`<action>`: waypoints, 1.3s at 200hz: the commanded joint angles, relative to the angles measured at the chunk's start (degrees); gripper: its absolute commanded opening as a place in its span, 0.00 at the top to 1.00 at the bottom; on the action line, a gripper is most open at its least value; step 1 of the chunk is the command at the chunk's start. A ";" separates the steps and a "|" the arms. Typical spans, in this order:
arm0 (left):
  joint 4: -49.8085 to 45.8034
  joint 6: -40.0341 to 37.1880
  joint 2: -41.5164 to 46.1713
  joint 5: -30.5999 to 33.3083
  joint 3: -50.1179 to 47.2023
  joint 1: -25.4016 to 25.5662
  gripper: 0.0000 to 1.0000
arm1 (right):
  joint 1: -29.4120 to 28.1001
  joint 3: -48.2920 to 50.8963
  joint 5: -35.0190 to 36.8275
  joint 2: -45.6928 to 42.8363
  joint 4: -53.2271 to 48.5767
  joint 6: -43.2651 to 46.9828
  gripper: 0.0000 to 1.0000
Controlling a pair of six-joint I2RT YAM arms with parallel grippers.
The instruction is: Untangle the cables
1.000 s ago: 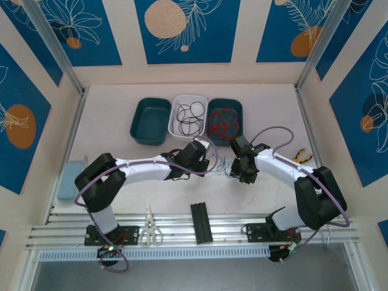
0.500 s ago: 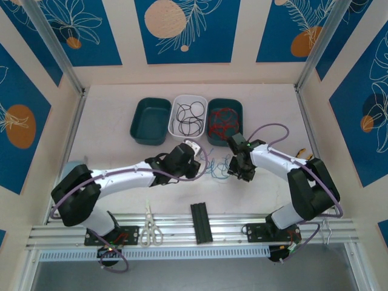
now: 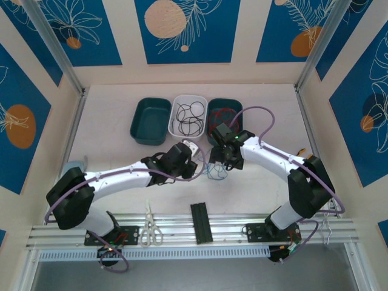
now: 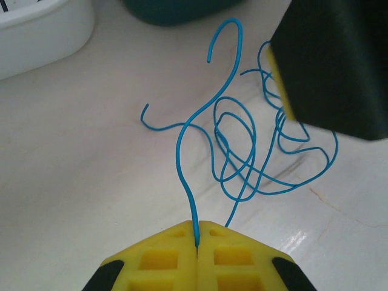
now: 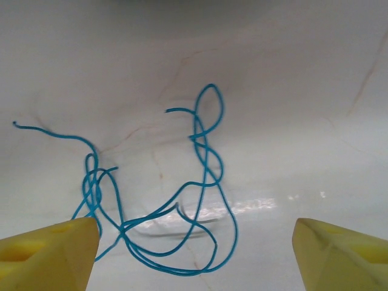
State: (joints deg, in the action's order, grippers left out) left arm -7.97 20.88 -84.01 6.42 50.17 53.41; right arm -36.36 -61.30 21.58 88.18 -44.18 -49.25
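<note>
The blue loops (image 5: 206,183) lie between my right gripper's open fingers while my left gripper holds one blue cable (image 4: 178,154), so my right gripper should keep going down until it closes on them.
A tangle of blue cables (image 3: 215,172) lies on the white table in front of the trays. My left gripper (image 4: 197,235) is shut on one blue cable (image 4: 187,176), which rises from its yellow fingertips toward the tangle (image 4: 248,160). My right gripper (image 5: 195,254) hangs open just above the blue loops (image 5: 203,182), with a yellow finger (image 5: 51,253) on each side and nothing between them. From above, the left gripper (image 3: 195,159) and the right gripper (image 3: 219,160) stand close together over the tangle. Black cables (image 3: 189,116) lie in the white tray and red cables (image 3: 223,121) in the right teal tray.
Three trays stand in a row behind the grippers: a bare teal tray (image 3: 140,128), a white tray (image 3: 175,124) and a teal tray (image 3: 238,104). Scissors (image 3: 149,229) and a black block (image 3: 200,222) lie at the near rail. Pliers (image 3: 303,156) lie at the right.
My right gripper has opened wide and moved left and away from the near edge, over the blue tangle. My left gripper has shifted left, still shut on the blue cable.
</note>
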 commanded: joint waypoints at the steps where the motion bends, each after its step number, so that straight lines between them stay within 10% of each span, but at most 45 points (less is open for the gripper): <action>1: 0.66 0.42 1.56 -2.08 0.46 -0.83 1.00 | -0.48 -0.92 -1.52 3.13 0.55 1.42 0.16; 117: -2.36 0.76 9.45 -1.08 -3.69 -4.80 1.00 | 1.43 0.14 -5.57 12.88 1.64 -1.97 0.16; 260: -19.95 -5.52 33.62 10.62 -5.93 -13.97 1.00 | 8.00 5.87 -2.28 7.20 -0.23 -2.25 0.49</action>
State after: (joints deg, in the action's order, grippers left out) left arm -24.38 17.80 -51.37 15.40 43.86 40.95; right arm -29.74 -57.06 16.64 97.60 -41.34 -51.27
